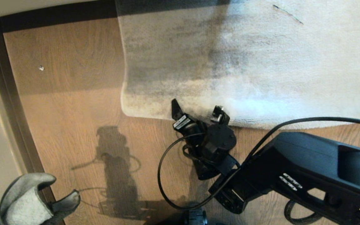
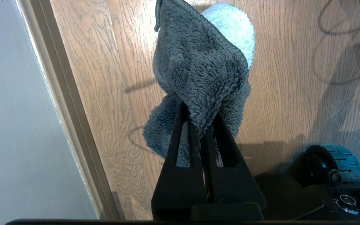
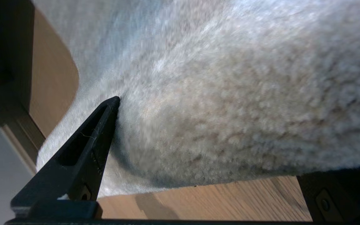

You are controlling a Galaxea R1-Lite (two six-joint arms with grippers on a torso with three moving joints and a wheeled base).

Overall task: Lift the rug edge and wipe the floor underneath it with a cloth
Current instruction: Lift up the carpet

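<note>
Next, my right gripper backs off, because one of its fingers is pushing into the rug's pile (image 3: 125, 93) from above. It should then work both fingers under the rug edge (image 3: 201, 183).
The pale grey rug (image 1: 261, 62) covers the upper right of the wooden floor (image 1: 73, 118). Its rug edge (image 1: 155, 116) runs across the middle, with the corner on the left. My right gripper (image 1: 196, 110) stands open at this edge. One finger (image 3: 98, 134) presses into the pile, and the rug edge (image 3: 198, 182) bulges between the jaws, hiding the other fingertip. My left gripper (image 2: 200, 125), low at the left, is shut on the grey cloth (image 2: 198, 62). The cloth (image 1: 27, 200) hangs above the floor (image 2: 292, 93).
A dark skirting strip (image 1: 11, 103) and a pale wall border the floor on the left and at the back. A black cable (image 1: 164, 175) loops from the right arm over the floor. A small white speck (image 1: 41, 67) lies on the planks. The base's wheel (image 2: 336, 165) stands near the left gripper.
</note>
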